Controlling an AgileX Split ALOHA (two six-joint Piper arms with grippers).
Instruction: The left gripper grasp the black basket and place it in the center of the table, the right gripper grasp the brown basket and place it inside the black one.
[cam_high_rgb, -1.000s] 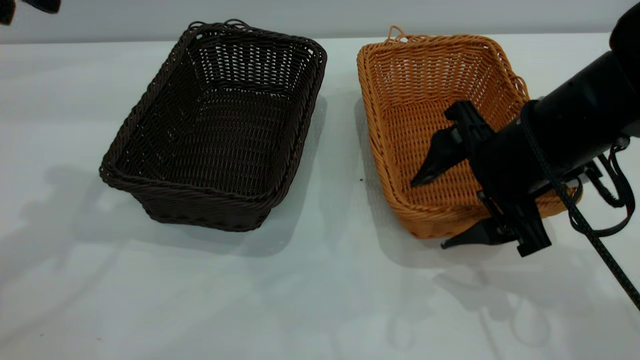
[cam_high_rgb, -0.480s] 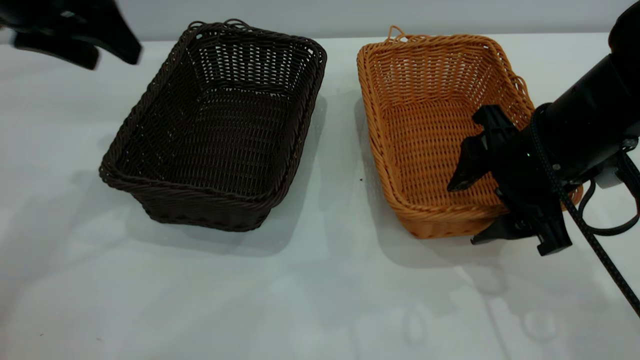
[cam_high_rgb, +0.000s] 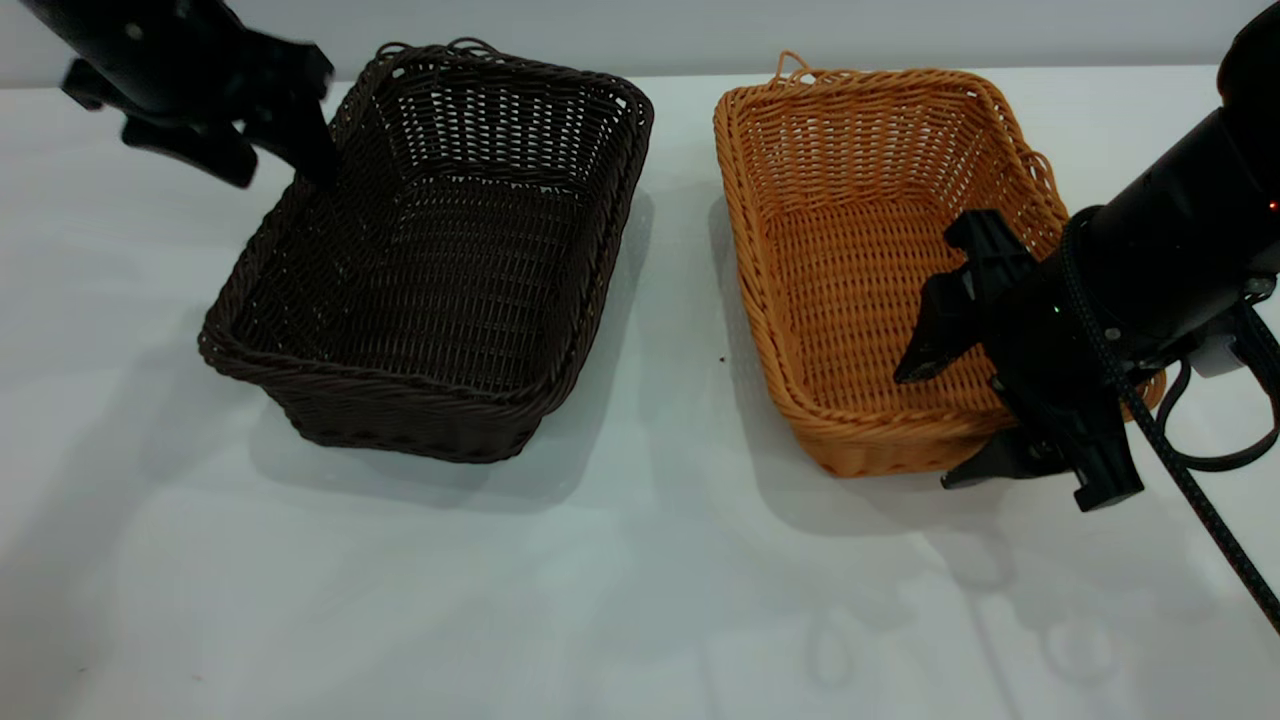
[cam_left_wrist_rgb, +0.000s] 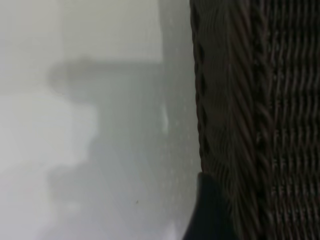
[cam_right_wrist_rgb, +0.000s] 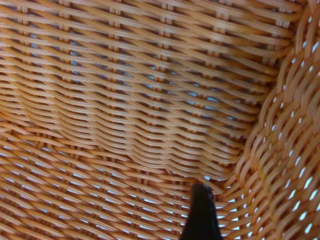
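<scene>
The black basket (cam_high_rgb: 444, 282) sits crooked, off centre, so my left gripper should grasp its long rim (cam_high_rgb: 282, 228) and turn it straight at the centre before the brown basket enters.
The black basket (cam_high_rgb: 440, 260) stands left of centre on the table (cam_high_rgb: 640, 600). The brown basket (cam_high_rgb: 880, 260) stands to its right. My left gripper (cam_high_rgb: 280, 168) is open at the black basket's far left rim, one finger outside the wall and the other at the rim. The left wrist view shows that wall (cam_left_wrist_rgb: 250, 115) and one dark finger (cam_left_wrist_rgb: 210, 215) beside it. My right gripper (cam_high_rgb: 940, 425) is open and straddles the brown basket's near wall at its right corner. One finger (cam_right_wrist_rgb: 201, 215) is inside, over the weave (cam_right_wrist_rgb: 125, 100).
The two baskets stand side by side with a narrow strip of table between them. A black cable (cam_high_rgb: 1180, 470) hangs from the right arm over the table's right side. Bare white table lies in front of both baskets.
My left gripper has come in from the top left corner and down to the black basket's left rim. My right gripper shifted right a second ago and has held still since.
</scene>
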